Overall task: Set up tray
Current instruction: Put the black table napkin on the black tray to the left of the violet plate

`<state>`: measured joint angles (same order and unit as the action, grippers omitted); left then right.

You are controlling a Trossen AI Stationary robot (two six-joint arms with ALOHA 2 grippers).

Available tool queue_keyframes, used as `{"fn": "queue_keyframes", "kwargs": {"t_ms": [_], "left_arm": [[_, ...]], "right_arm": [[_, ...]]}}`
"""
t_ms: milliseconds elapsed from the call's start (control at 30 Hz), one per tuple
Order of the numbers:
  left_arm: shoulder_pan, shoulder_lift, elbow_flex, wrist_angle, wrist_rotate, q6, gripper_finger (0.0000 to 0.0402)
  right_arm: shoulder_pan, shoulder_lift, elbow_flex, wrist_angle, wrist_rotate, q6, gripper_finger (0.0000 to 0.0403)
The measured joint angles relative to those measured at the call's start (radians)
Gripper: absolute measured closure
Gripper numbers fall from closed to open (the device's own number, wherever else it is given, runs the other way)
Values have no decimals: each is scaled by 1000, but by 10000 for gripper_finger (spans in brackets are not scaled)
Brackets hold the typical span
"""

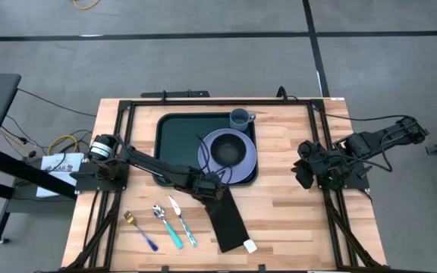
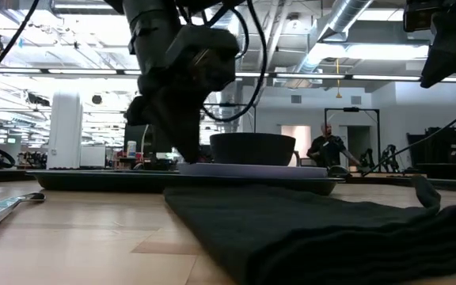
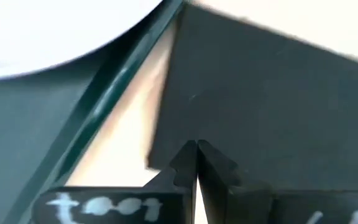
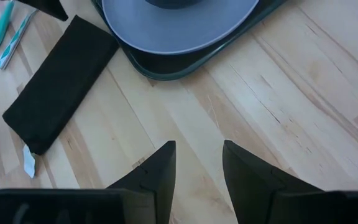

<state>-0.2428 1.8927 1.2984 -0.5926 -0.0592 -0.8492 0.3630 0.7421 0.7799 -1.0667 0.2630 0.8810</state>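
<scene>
My left gripper's fingers are shut above the flat black napkin. I should open them, reach further down and pinch its near corner beside the tray before lifting the napkin.
The dark green tray lies at the table's far middle and carries a blue-grey plate with a dark bowl and a small cup. A flat black napkin lies on the wood just near of the tray. My left gripper is shut and points steeply down over the napkin's far end, beside the tray's rim. My right gripper stands open above bare wood at the table's right side, holding nothing. My left gripper's shut fingertips stand over the napkin's far corner, coming from above. Nothing shows between the fingers, and the napkin lies flat on the table. I cannot tell whether the tips touch the cloth.
A fork, a spoon and a knife lie side by side on the wood left of the napkin. A small white tag sits at the napkin's near end. Bare wood lies between the tray and my right arm.
</scene>
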Motion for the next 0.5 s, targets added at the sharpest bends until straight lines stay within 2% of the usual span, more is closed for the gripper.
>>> {"fn": "queue_keyframes", "kwargs": {"t_ms": [100, 200, 500], "left_arm": [[2, 0, 0, 48, 25, 0, 398], [11, 0, 1, 92, 56, -1, 375], [29, 7, 1, 68, 74, 18, 238]], "right_arm": [[0, 0, 0, 0, 0, 0, 281], [0, 0, 0, 1, 0, -3, 281], [0, 0, 0, 3, 0, -19, 281]]}}
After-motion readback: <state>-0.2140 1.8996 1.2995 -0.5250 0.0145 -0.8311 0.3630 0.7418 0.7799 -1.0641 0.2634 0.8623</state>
